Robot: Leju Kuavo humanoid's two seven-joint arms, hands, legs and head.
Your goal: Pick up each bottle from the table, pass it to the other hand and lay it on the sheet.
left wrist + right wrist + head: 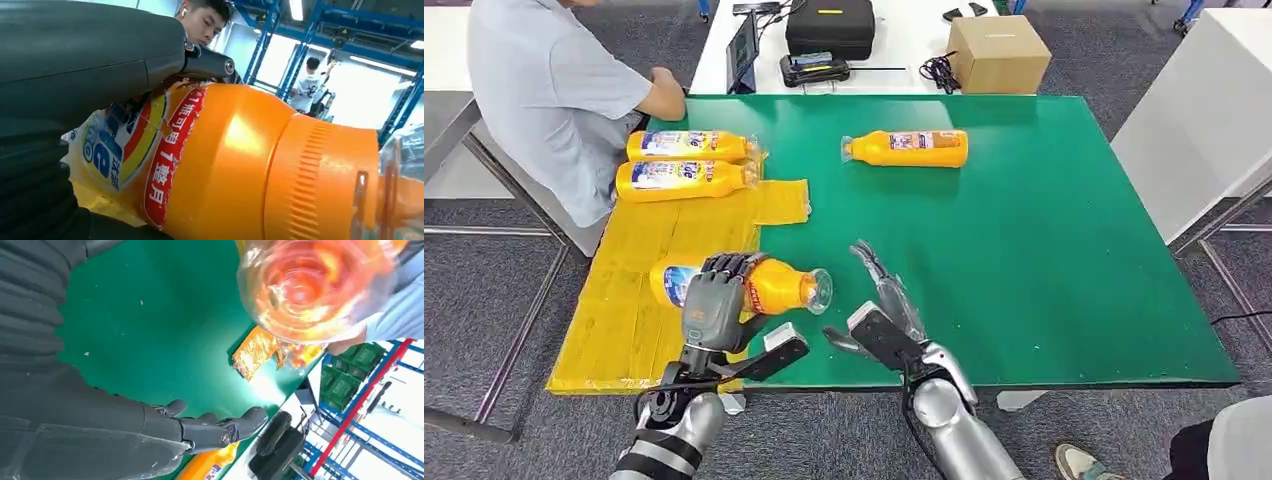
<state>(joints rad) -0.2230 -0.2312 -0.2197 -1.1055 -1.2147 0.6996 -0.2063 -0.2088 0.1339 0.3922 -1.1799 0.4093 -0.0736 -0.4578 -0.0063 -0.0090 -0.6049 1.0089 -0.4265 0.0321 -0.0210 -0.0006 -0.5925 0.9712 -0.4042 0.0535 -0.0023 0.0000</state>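
Note:
The lone bottle (907, 149) has a smaller label (923, 141) showing than the ones on the sheet, so I expect it to show a big blue label when I flip it over.
My left hand (717, 300) grips an orange bottle (769, 285) around its body, holding it on its side at the yellow sheet's (644, 300) right edge, clear cap toward the right. The left wrist view shows that bottle (240, 165) close up under the fingers of the left hand (90, 55). My right hand (886, 305) is open just right of the cap, fingers spread, holding nothing; the cap (310, 290) shows in the right wrist view beyond the right hand (200, 427). Two more orange bottles (689, 146) (686, 178) lie on the sheet's far end. Another bottle (909, 148) lies on the green table (1024, 250).
A person in a grey shirt (549, 90) sits at the table's far left corner. Behind the table stand a cardboard box (996, 52), a black case (829, 28) and a tablet (744, 52). A white table (1204, 110) is at the right.

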